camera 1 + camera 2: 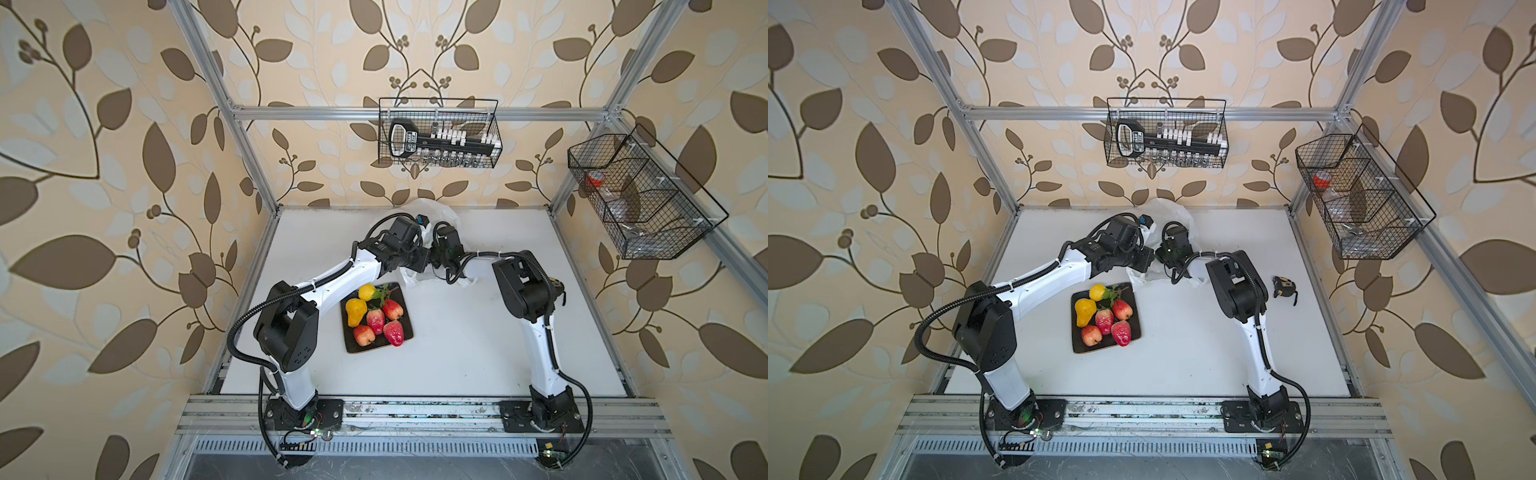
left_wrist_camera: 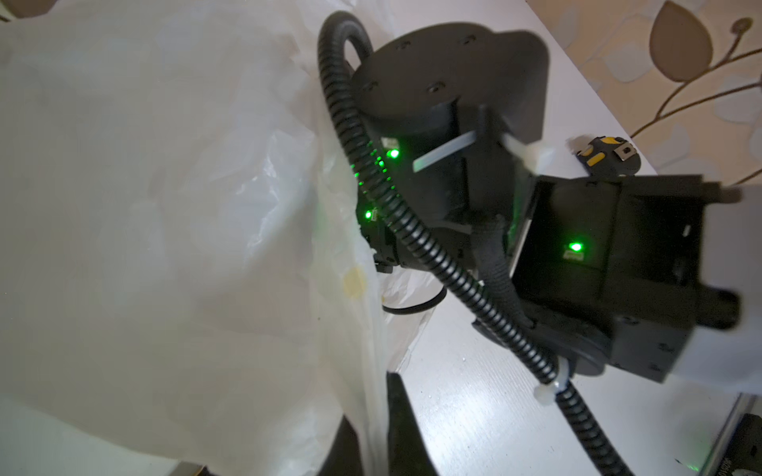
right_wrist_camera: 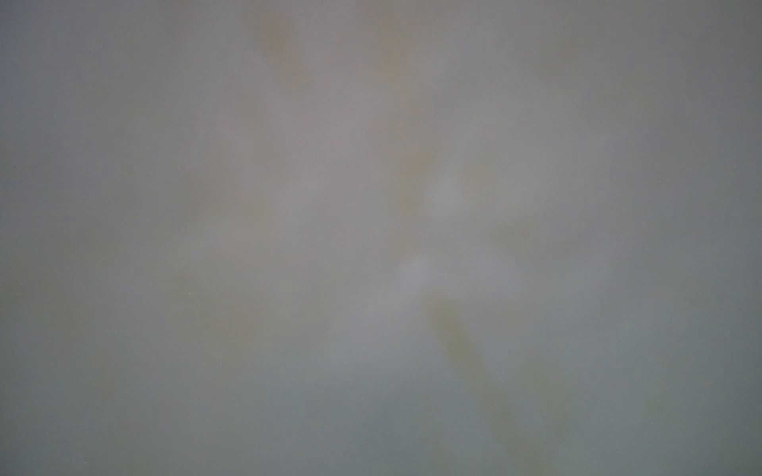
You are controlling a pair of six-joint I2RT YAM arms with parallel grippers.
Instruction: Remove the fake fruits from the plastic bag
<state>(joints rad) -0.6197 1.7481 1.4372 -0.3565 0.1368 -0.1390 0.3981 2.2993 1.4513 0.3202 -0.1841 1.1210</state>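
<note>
The plastic bag's edge (image 2: pixel 349 246) rests close against my right gripper's wrist, so next my left gripper pulls that edge away while my right gripper grabs a fruit inside.
Several fake fruits (image 1: pixel 375 320) (image 1: pixel 1104 321) lie on a black square plate (image 1: pixel 360 349) (image 1: pixel 1088 350) in both top views: red bumpy ones, a yellow-orange pear (image 1: pixel 356 311), a small yellow round one (image 1: pixel 366 292) and a green sprig. The white plastic bag (image 1: pixel 432 208) (image 1: pixel 1168 208) lies at the back middle, beneath both wrists. In the left wrist view my left gripper (image 2: pixel 373 412) stands slightly open with bag film (image 2: pixel 165 206) running through the gap. Grey film blurs the whole right wrist view, so my right gripper is hidden. Its wrist (image 1: pixel 446 245) sits against the bag.
A black-and-yellow tape measure (image 1: pixel 1284 286) (image 2: pixel 610 154) lies on the white table right of the right arm. Two wire baskets (image 1: pixel 440 133) (image 1: pixel 640 195) hang on the frame at the back and at the right. The two wrists nearly touch over the bag.
</note>
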